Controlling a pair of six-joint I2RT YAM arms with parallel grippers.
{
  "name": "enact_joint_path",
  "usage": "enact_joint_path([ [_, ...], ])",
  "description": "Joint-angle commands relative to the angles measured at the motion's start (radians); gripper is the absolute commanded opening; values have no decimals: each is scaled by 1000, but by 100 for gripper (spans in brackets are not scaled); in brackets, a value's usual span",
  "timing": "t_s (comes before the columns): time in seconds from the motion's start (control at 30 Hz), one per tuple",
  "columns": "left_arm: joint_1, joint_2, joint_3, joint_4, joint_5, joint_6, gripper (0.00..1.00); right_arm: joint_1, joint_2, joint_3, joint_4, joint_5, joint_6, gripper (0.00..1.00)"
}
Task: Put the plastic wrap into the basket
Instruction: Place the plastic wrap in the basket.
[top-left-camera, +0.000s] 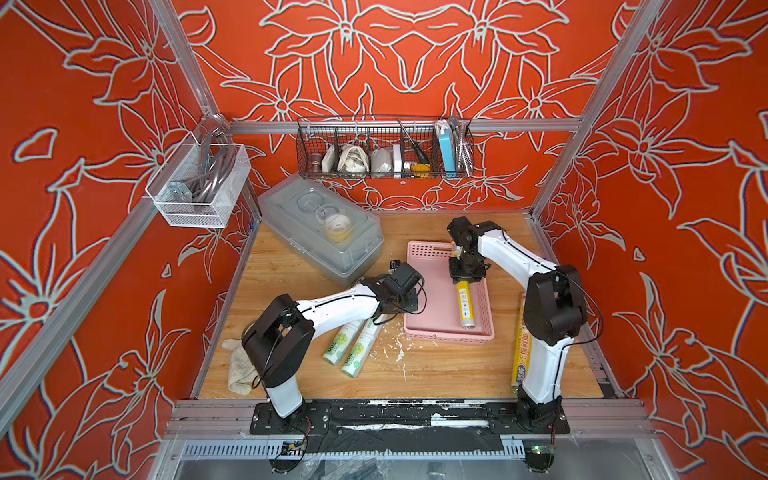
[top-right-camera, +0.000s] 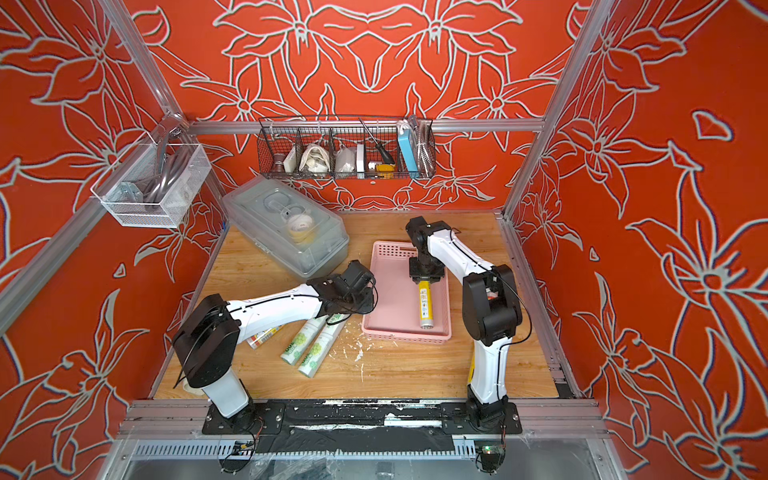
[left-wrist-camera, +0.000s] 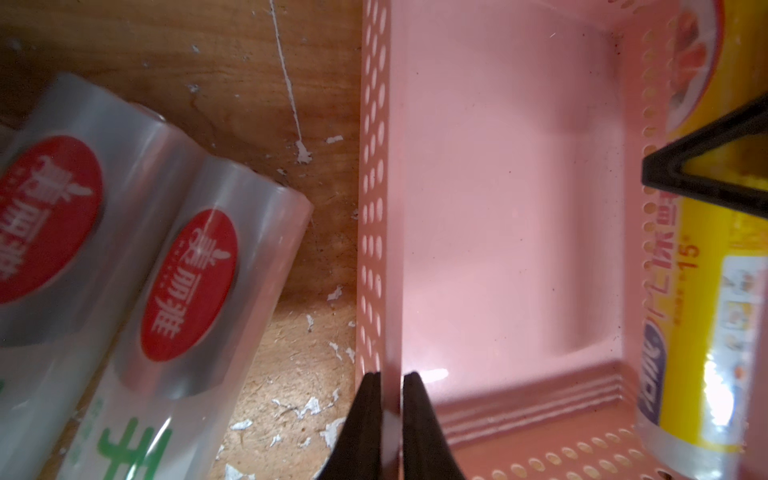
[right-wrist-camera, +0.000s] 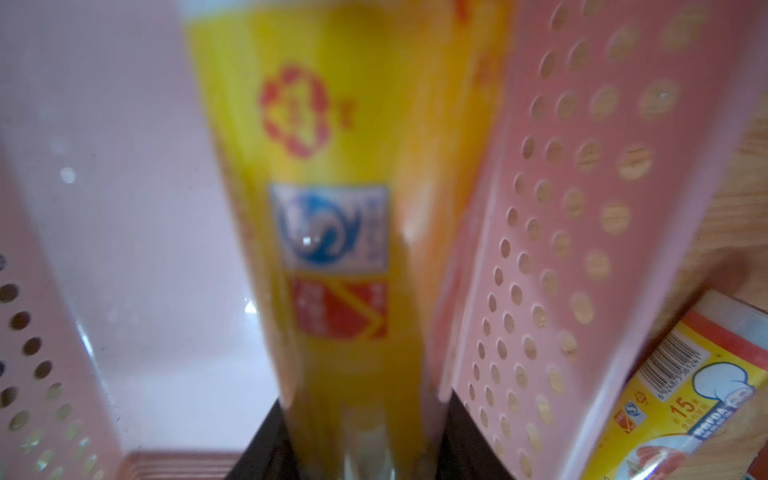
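The yellow roll lies at a slant in the basket with the roll's far end (top-left-camera: 456, 249) raised. Next, my right gripper pulls the roll toward the basket's near side (top-left-camera: 457, 336) and lowers it flat.
The pink basket (top-left-camera: 446, 334) (top-right-camera: 405, 337) sits mid-table. My left gripper (left-wrist-camera: 390, 376) (top-left-camera: 409, 301) is shut on its left wall (left-wrist-camera: 374, 208), one finger outside and one inside. My right gripper (right-wrist-camera: 365, 409) (top-left-camera: 464, 276) (top-right-camera: 424, 276) is shut on a yellow plastic wrap roll (top-left-camera: 465, 305) (top-right-camera: 426, 305) (right-wrist-camera: 345, 166) (left-wrist-camera: 706, 291), which it holds up above the basket's floor, along the right wall (right-wrist-camera: 561, 249). Two white-and-green rolls (top-left-camera: 343, 343) (top-left-camera: 361, 351) (left-wrist-camera: 54, 216) (left-wrist-camera: 187, 282) lie side by side on the wood, left of the basket. Another yellow roll (top-left-camera: 521, 345) (right-wrist-camera: 685, 395) lies outside the right wall, partly under my right arm.
One more roll end (top-right-camera: 264, 337) pokes out beneath my left arm. A clear lidded box (top-left-camera: 320, 228) stands at the back left. A black wire basket (top-left-camera: 384, 147) hangs on the back wall, a white mesh basket (top-left-camera: 199, 183) on the left rail. A cloth (top-left-camera: 241, 370) lies front left.
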Motion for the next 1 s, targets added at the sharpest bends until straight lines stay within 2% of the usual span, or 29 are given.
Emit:
enact_joint_path([
  [0.0,-6,-38,-11,-23,-23,13,15,-7,27,18,-35,48,26,26],
  [0.23,-4,-35,-11,-27,-29,18,15,-11,55,-24,-26,63,50,25],
  [0.73,-5,-42,-18,-34,-46,29,14,-4,-153,-118,-87,-4,45,23],
  [0.97,-5,-46,-21,-37,-51,29,14,-4,-78,-146,-58,-38,32,23],
])
